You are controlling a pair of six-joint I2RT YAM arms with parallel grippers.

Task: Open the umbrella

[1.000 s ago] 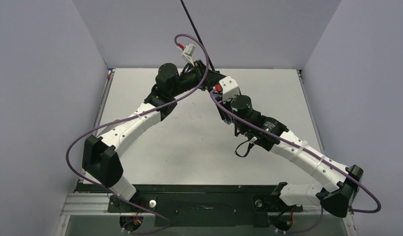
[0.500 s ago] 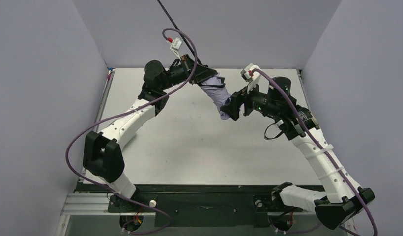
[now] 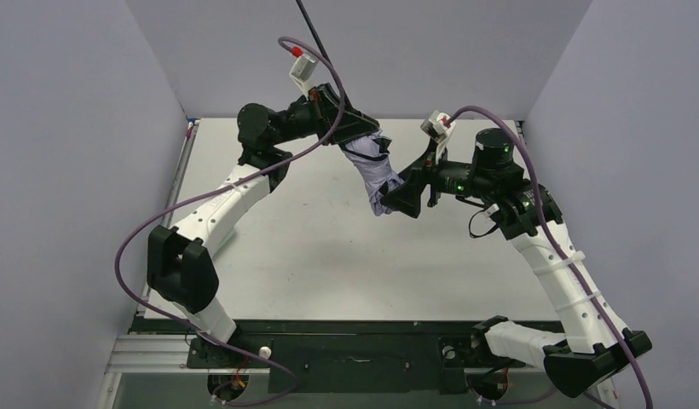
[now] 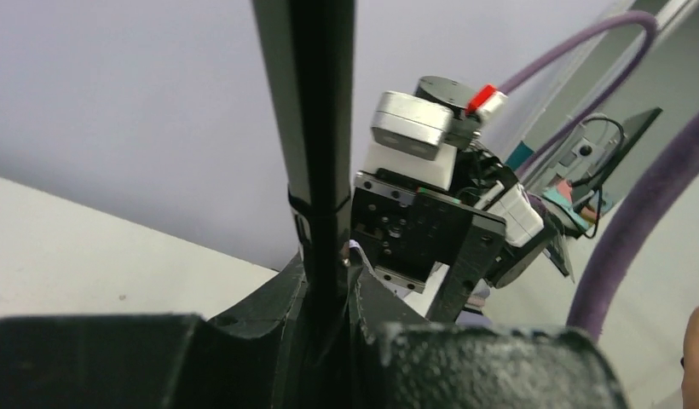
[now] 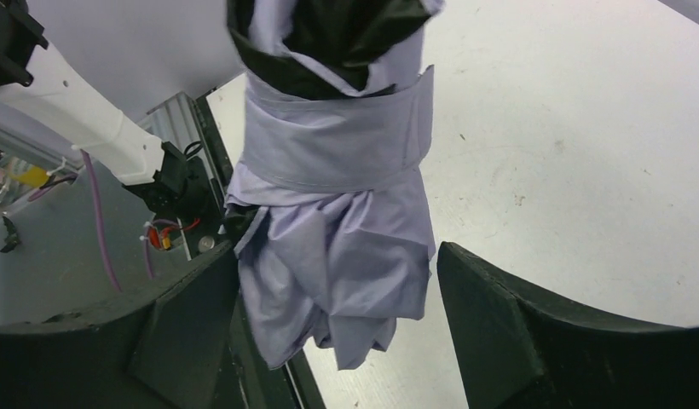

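Observation:
The canopy's lower end [image 3: 378, 201] should be held by my right gripper while my left gripper takes the canopy's top, because my left gripper pinches only the umbrella's stem [image 3: 326, 57] above the bundled canopy.
The umbrella is held in the air, still folded. Its pale lavender canopy [image 3: 371, 170], lined in black, hangs bundled with a strap round it. The thin black shaft [image 3: 313, 36] runs up out of the top view; the handle is out of view. My left gripper [image 3: 353, 133] is shut on the shaft [image 4: 316, 128] just above the canopy, and in the left wrist view [image 4: 329, 290] its fingers pinch it. My right gripper [image 3: 395, 198] is open. In the right wrist view [image 5: 337, 315] the canopy's lower end [image 5: 337, 230] hangs between its fingers [image 5: 517, 315], nearer the left one.
The white table [image 3: 329, 256] lies below, walled in by grey panels at the back and both sides. Purple cables loop from both arms [image 3: 158, 230]. In the left wrist view the right arm's wrist [image 4: 431, 213] sits close behind the shaft.
The right arm swung out to the right, off the umbrella, and brought its open gripper to the canopy's lower end. The left arm shifted left and tilted the umbrella, baring the canopy.

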